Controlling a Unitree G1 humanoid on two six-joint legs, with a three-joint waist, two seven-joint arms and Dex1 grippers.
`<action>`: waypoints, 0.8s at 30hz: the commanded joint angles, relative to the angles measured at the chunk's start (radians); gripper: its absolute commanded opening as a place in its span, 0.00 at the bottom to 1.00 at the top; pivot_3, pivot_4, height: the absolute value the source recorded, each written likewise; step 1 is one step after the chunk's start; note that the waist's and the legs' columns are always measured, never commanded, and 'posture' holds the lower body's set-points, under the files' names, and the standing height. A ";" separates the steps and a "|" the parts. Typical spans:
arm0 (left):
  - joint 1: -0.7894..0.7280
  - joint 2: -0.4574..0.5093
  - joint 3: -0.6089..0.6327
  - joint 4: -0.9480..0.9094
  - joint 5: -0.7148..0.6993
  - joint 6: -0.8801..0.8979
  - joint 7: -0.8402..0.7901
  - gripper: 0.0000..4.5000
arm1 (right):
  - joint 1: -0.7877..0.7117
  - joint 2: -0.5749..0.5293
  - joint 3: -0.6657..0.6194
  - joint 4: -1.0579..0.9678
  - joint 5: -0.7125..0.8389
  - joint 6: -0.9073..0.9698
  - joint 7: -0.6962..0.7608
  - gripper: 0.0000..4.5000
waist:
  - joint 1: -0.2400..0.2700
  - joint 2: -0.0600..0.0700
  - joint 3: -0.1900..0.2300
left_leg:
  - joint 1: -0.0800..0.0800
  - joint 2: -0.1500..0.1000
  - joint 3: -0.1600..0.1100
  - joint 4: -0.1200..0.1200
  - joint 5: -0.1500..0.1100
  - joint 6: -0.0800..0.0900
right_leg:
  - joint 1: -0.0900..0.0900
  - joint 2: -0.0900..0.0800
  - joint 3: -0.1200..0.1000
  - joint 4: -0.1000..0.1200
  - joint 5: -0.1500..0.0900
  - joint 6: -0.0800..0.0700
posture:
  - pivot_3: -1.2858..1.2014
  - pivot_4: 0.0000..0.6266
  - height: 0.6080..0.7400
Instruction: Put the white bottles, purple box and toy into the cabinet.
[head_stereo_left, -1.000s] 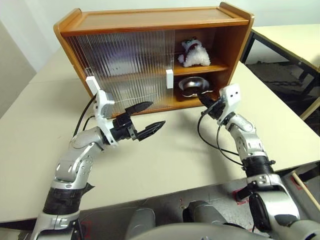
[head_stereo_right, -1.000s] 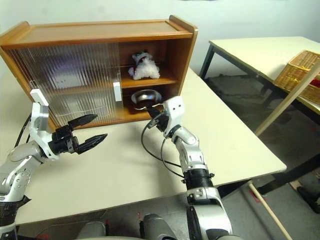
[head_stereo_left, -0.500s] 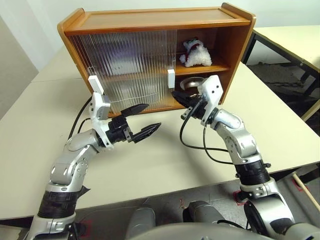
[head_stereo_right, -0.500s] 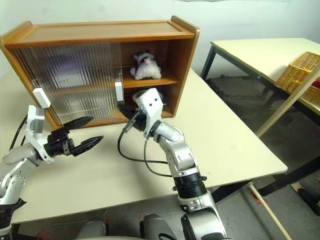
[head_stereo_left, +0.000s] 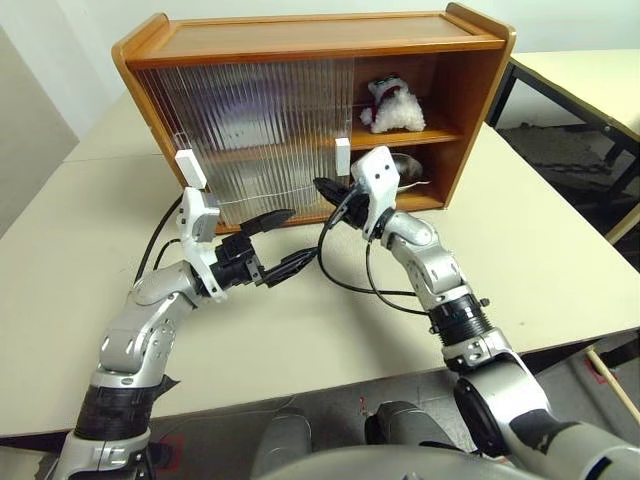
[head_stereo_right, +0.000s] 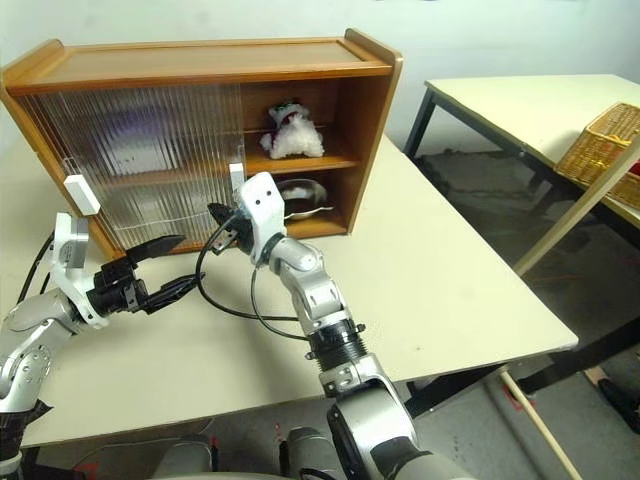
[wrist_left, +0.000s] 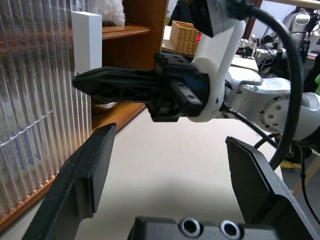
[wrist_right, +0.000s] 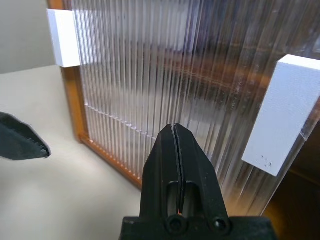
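My right gripper should next push the middle white handle (head_stereo_left: 343, 156) across until the door covers the toy, as that handle stands between its shut fingers and the open compartment (head_stereo_left: 437, 108).
The cabinet (head_stereo_left: 300, 40) stands at the back of the table, and its ribbed sliding doors (head_stereo_left: 250, 130) cover the left and middle. The toy (head_stereo_left: 393, 105) sits on the upper shelf in the open right compartment. My right gripper (head_stereo_left: 322, 185) is shut and empty. Its tip is in front of the ribbed door, just beside the middle white handle (head_stereo_left: 342, 155); whether it touches I cannot tell. My left gripper (head_stereo_left: 292, 240) hovers open over the table, close below and left of the right one. The white bottles and purple box are hidden.
A steel bowl (head_stereo_right: 300, 195) lies on the lower shelf of the open compartment. A second white handle (head_stereo_left: 190, 168) sits at the doors' left end. To the right a second table (head_stereo_right: 500, 100) carries a wicker basket (head_stereo_right: 600, 140), with a wooden stick (head_stereo_right: 560, 225) leaning nearby.
My right gripper, still shut, has swung left from the open compartment by the bowl to the front of the ribbed door beside the middle handle. The left gripper has stayed put.
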 joint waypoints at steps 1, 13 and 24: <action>0.010 0.001 0.003 -0.012 0.005 -0.007 0.004 1.00 | -0.023 0.004 -0.004 0.025 -0.034 -0.035 -0.044 0.01 | 0.001 0.000 0.000 | 0.000 0.000 0.000 0.000 0.000 0.000 | 0.000 0.000 0.000 0.000 0.000 0.000 | 0.52 0.00 1.00; -0.006 -0.008 -0.006 0.005 0.008 -0.015 0.003 1.00 | -0.056 0.006 -0.034 0.057 -0.100 -0.088 -0.200 0.01 | 0.003 0.000 0.000 | 0.000 0.000 -0.001 -0.002 0.000 0.000 | 0.000 0.000 0.000 0.000 0.002 0.001 | 0.52 0.00 1.00; -0.015 -0.013 -0.013 0.010 0.009 -0.018 0.001 1.00 | -0.038 -0.013 -0.036 0.017 -0.168 -0.094 -0.308 0.01 | 0.003 0.000 0.000 | 0.000 0.001 -0.002 -0.002 0.000 0.000 | 0.000 -0.001 0.000 0.000 0.002 0.002 | 0.52 0.00 1.00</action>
